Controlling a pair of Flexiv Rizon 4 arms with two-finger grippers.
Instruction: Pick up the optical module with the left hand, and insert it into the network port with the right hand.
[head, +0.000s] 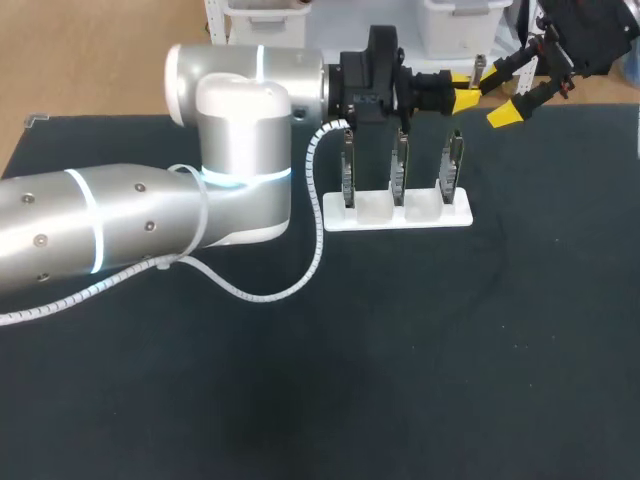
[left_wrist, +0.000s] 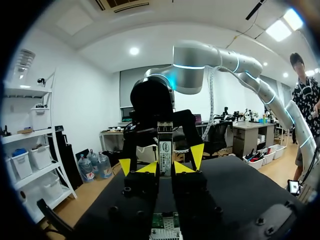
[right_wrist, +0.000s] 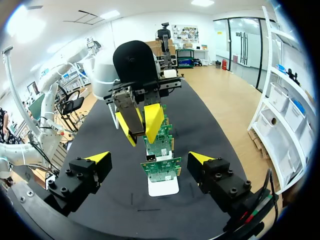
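The end board's port shows a dark opening (right_wrist: 151, 157), so the optical module (head: 477, 70) will sink in, leaving a short end of the module out, when I push.
In the left wrist view my left gripper (left_wrist: 166, 167) is shut on the optical module (left_wrist: 165, 144), a slim metal bar that stands up from between its yellow tips. In the head view this gripper (head: 463, 90) is held above the table's far edge, behind the boards. My right gripper (head: 497, 97) faces it from the far right, open wide, with its tips on either side of the module's end (head: 480, 67). The right wrist view shows my open right gripper (right_wrist: 149, 158) with the left gripper (right_wrist: 139, 125) and the module (right_wrist: 128, 111) ahead of it.
A white stand (head: 396, 214) at the table's far middle holds three upright green circuit boards (head: 399, 168) with network ports; they also show under the two grippers (right_wrist: 161, 150). A white spiral cable (head: 262, 292) loops through the air from the left arm to its gripper, above the black mat.
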